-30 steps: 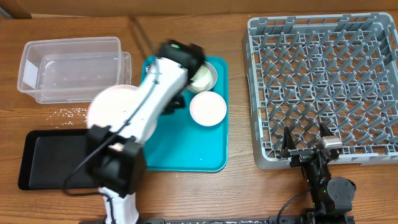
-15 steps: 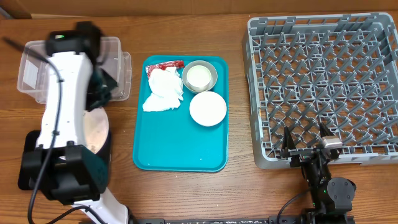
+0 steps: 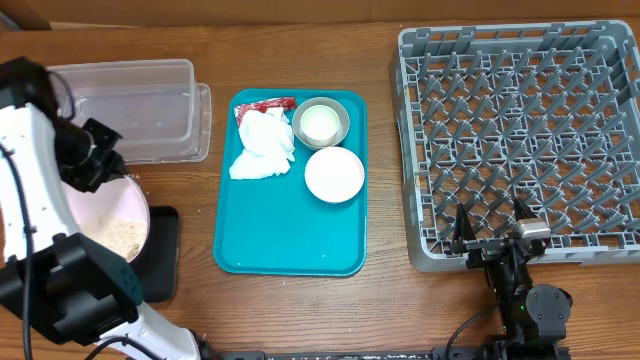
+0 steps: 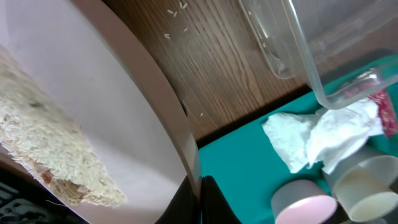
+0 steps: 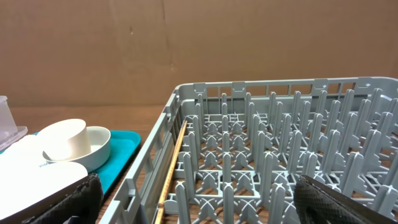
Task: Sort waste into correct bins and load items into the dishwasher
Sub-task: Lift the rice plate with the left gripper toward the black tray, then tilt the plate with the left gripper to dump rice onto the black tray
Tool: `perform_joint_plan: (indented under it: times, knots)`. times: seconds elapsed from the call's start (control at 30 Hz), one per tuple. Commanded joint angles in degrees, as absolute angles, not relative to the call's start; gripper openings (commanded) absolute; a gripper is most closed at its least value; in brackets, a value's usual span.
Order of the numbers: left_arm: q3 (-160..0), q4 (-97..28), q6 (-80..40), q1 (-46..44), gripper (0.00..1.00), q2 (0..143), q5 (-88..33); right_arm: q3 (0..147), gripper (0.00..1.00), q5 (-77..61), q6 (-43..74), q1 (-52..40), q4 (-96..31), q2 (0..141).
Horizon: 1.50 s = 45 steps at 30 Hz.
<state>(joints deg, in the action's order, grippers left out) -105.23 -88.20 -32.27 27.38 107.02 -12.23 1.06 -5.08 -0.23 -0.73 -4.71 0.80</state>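
I should use my left gripper to pull the plate over the tray [image 3: 157, 270] and tip the rice off steeply, because the large white plate [image 3: 98, 203] sticks out over the wood behind the black tray.
My left gripper [image 4: 202, 200] is shut on the rim of the large white plate [image 3: 105, 222], held tilted at the far left over the black tray [image 3: 162, 256]. A clump of rice [image 4: 50, 155] lies on the plate [image 4: 106, 112]. A few loose grains [image 4: 177, 11] lie on the wood. The clear tub [image 3: 130, 105] stands behind. Crumpled napkins [image 3: 262, 150], a red wrapper [image 3: 265, 104], a grey bowl [image 3: 343, 122] with a white cup [image 3: 319, 123] in it, and a small white bowl [image 3: 334, 174] sit on the teal tray [image 3: 290, 240]. My right gripper [image 3: 490, 228] is open and empty at the front edge of the dish rack [image 3: 520, 130].
The left arm's white body [image 3: 25, 150] covers the table's left edge and part of the black tray. A tub lid [image 3: 203, 120] lies under the clear tub's right side. In the right wrist view the rack's pegs [image 5: 267, 155] fill the space ahead.
My left arm has swung from over the teal tray to the far left, carrying the plate. The plate now hangs over the black tray. The right arm has not moved.
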Motion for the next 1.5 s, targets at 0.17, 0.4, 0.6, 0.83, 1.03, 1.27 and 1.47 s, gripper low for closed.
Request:
perform_joint_plan:
  times: [0.17,0.4,0.6,0.83,1.03,1.27,1.47]
  knots:
    - [-106.08,-88.29,-24.56,33.12,0.04,106.06,-20.99,0.47,1.0,-4.58,-0.47,-0.36,-4.43,0.16]
    - [-102.13,-83.74,-24.36,35.66,0.04,106.06,-22.46,0.47,1.0,-4.58,-0.45,-0.36,-4.43,0.16]
    - [-96.16,-80.14,-20.34,39.35,0.04,106.06,-26.57,0.47,1.0,-4.6,-0.45,-0.36,-4.43,0.16]
    - [-94.43,-80.79,-12.64,44.01,0.04,106.04,-35.27,0.47,1.0,-4.6,-0.45,-0.36,-4.43,0.16]
    - [-94.43,-87.96,-8.71,47.88,0.04,106.04,-42.96,0.47,1.0,-4.58,-0.45,-0.36,-4.43,0.16]
    - [-94.43,-87.94,-5.45,51.62,0.04,106.06,-45.17,0.47,1.0,-4.58,-0.45,-0.36,-4.43,0.16]
    - [-94.43,-92.42,1.61,53.69,0.04,106.04,-50.72,0.47,1.0,-4.58,-0.45,-0.36,-4.43,0.16]
